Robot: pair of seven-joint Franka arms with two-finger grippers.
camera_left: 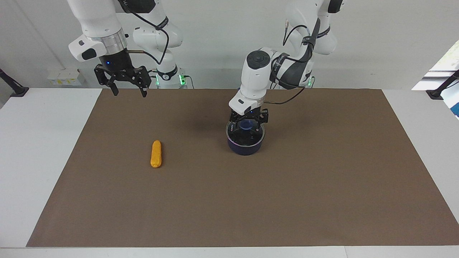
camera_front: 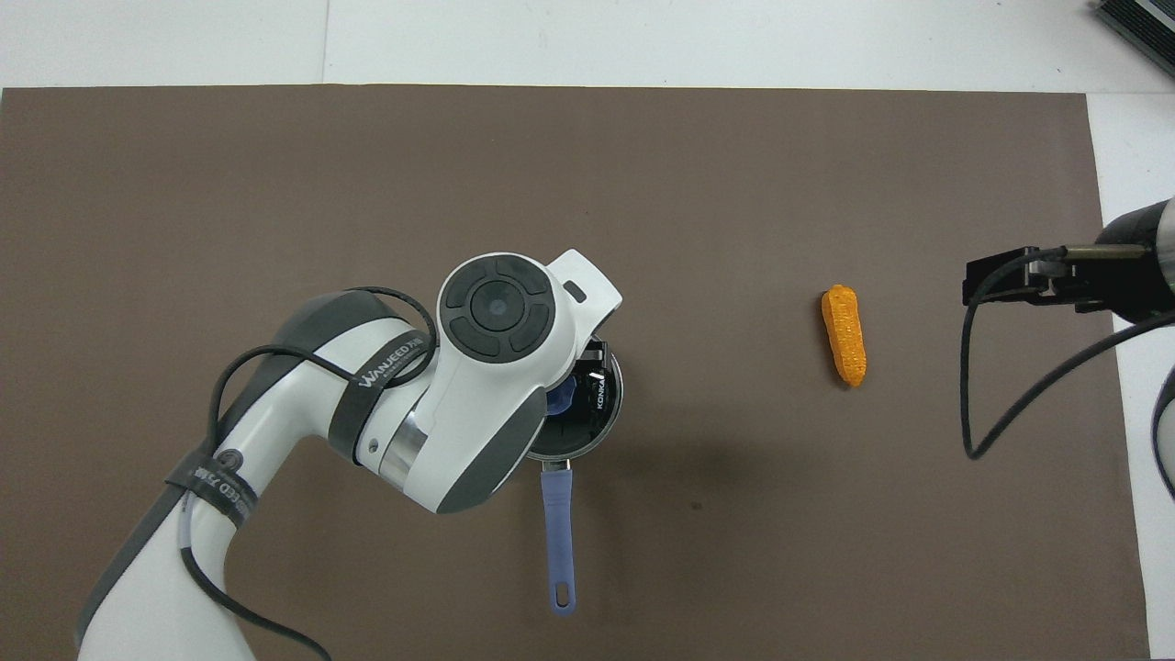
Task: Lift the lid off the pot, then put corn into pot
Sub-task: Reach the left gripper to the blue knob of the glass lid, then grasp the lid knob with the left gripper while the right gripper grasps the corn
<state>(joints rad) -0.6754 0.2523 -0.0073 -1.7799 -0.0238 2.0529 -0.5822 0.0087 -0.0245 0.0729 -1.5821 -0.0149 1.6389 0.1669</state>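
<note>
The glass lid [camera_front: 596,409] beside my left gripper's wrist lets only plain dark show through, so I should expect to find an empty pot [camera_front: 564,450] when I raise the lid.
The dark blue pot [camera_left: 245,147] stands mid-mat with the glass lid [camera_left: 251,138] on it. Its long blue handle [camera_front: 557,532] points toward the robots. My left gripper [camera_left: 247,125] is down over the lid, open, with its fingers on either side of the blue knob [camera_left: 246,124]. In the overhead view the left arm's wrist covers most of the lid [camera_front: 603,397]. The orange corn [camera_left: 156,153] lies on the mat toward the right arm's end and also shows in the overhead view [camera_front: 844,335]. My right gripper [camera_left: 129,90] waits open in the air above the mat's edge by its base.
A brown mat [camera_left: 251,200] covers most of the white table [camera_left: 39,143]. Nothing else lies on the mat besides the pot and the corn.
</note>
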